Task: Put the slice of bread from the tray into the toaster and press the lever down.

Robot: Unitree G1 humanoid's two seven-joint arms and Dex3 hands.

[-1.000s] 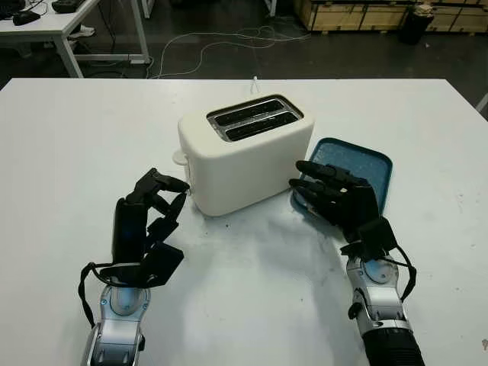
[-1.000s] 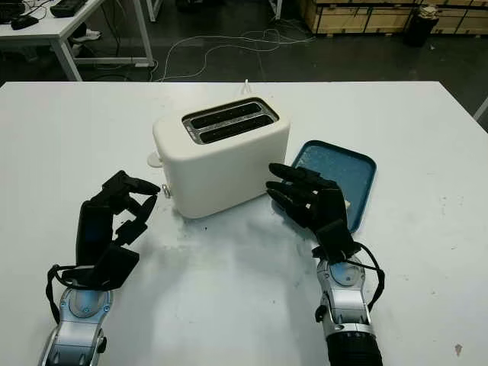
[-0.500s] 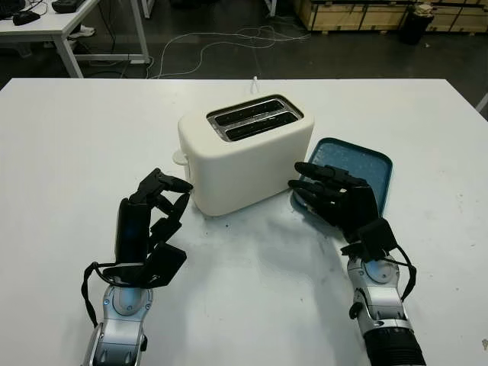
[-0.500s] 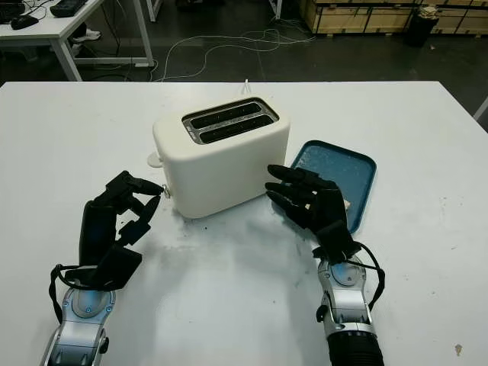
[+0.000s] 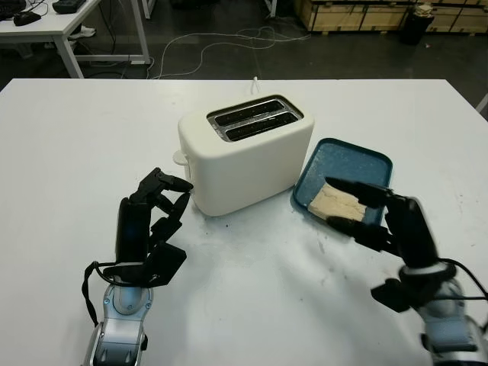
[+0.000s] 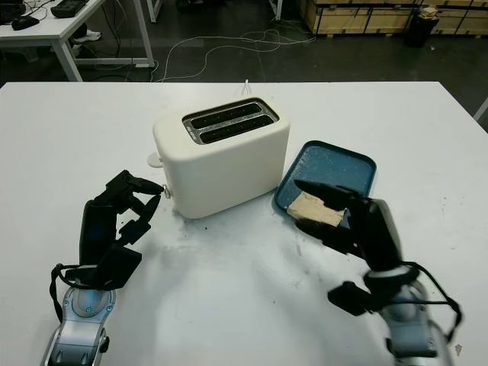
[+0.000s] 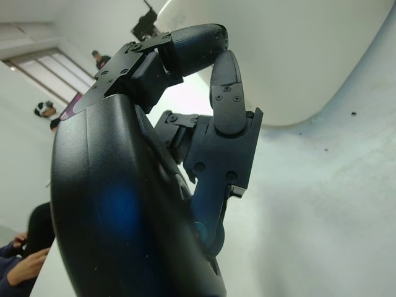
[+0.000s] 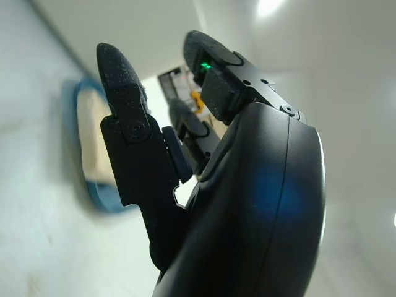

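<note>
The toaster's side lever is up. The slice of bread (image 5: pixel 335 203) will therefore stop with its top edge above the toaster's slot when I lower it in.
A cream two-slot toaster (image 5: pixel 244 156) stands mid-table, its side lever (image 5: pixel 180 158) on the left end. To its right lies a blue tray (image 5: pixel 358 162) with a slice of bread (image 5: pixel 332 204) in its near corner. My right hand (image 5: pixel 357 210) is open and turned on its side at the tray's near edge. One finger reaches over the bread and the others lie below it; I cannot tell whether they touch it. The right wrist view shows the bread (image 8: pixel 93 142) beyond the fingers (image 8: pixel 124 93). My left hand (image 5: pixel 164 202) hovers beside the toaster's left end with curled fingers (image 7: pixel 223 93), holding nothing.
The white table (image 5: pixel 252 297) stretches bare in front of the toaster. The toaster's white cable (image 5: pixel 253 80) runs off the far edge. Other desks (image 5: pixel 61 27) and wooden crates (image 5: pixel 358 14) stand on the floor behind. A person (image 7: pixel 25 247) sits off to the side in the left wrist view.
My right hand has drawn back toward me and to the right and rolled onto its side, uncovering the bread in the tray. The left hand has barely moved.
</note>
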